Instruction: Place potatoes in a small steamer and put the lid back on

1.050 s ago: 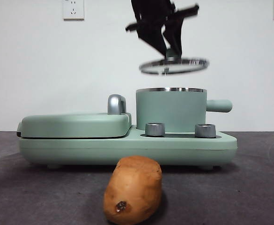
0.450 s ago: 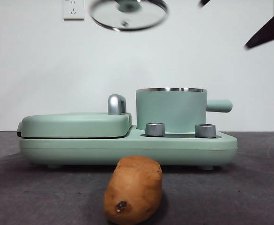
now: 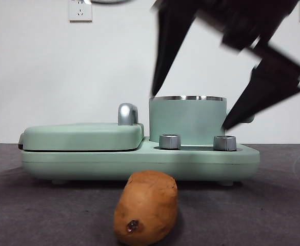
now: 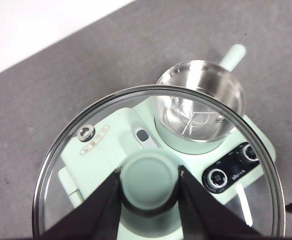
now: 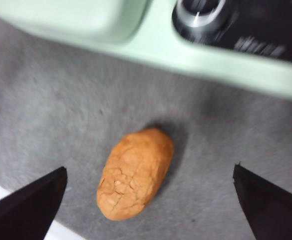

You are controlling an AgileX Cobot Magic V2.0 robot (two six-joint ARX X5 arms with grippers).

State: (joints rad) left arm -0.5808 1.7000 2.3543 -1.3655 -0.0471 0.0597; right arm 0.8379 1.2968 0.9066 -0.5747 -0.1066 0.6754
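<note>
The orange-brown potato [image 3: 146, 207] will lie completely below the steamer's rim when I lower it in, because the small steamer's opening [image 3: 188, 97] is wide and the steamer's side is tall.
An orange-brown potato [image 3: 145, 207] [image 5: 135, 173] lies on the grey table in front of the appliance. The mint-green small steamer [image 3: 187, 119] [image 4: 199, 106] stands uncovered on the base, its steel inside bare. My left gripper [image 4: 149, 175] is shut on the knob of the glass lid [image 4: 158, 162], held high above the appliance; only the lid's edge [image 3: 107, 1] shows at the top of the front view. My right gripper [image 3: 191, 110] [image 5: 150, 200] hangs wide open above the potato, blurred, in front of the steamer.
A flat mint-green griddle cover [image 3: 83, 136] with a chrome handle [image 3: 127, 114] fills the base's left half. Two steel knobs [image 3: 170, 141] sit on the base [image 3: 139, 161] below the steamer. A white wall with sockets stands behind.
The lid has risen from just above the steamer, moved left and nearly left the top of the front view. The right gripper has swung down in from the upper right, spread over the potato.
</note>
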